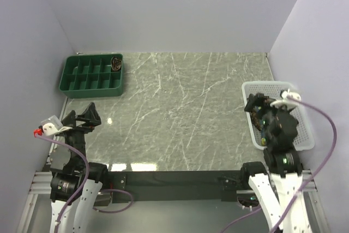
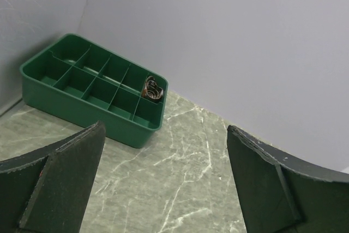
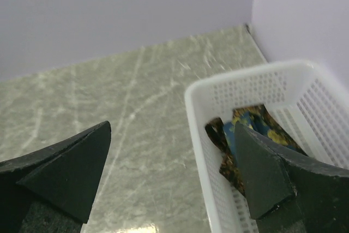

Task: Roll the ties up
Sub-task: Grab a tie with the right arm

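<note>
The robot's right gripper should go on moving down into the white basket [image 1: 267, 89] until its fingers close on the navy tie [image 3: 247, 121], because the navy tie lies on top of the brown one.
Loose ties lie bunched in the white mesh basket [image 3: 192, 100]: a navy one with yellow flowers [image 3: 271, 128] and a brown patterned one [image 3: 222, 137]. My right gripper [image 3: 172, 129] hovers open over the basket's left rim, one finger above the ties, holding nothing. In the top view it [image 1: 262, 105] sits over the basket [image 1: 305, 135]. A rolled brown tie [image 2: 154, 89] stands in the back right compartment of the green tray [image 2: 82, 113]. My left gripper [image 2: 165, 133] is open and empty, high over the table and short of the tray, at the near left [image 1: 82, 114].
The green tray [image 1: 90, 88] sits at the far left by the left wall, the rolled tie [image 1: 116, 63] in its corner. The basket is against the right wall. Grey marble tabletop [image 1: 185, 107] spans between them. Walls close in on three sides.
</note>
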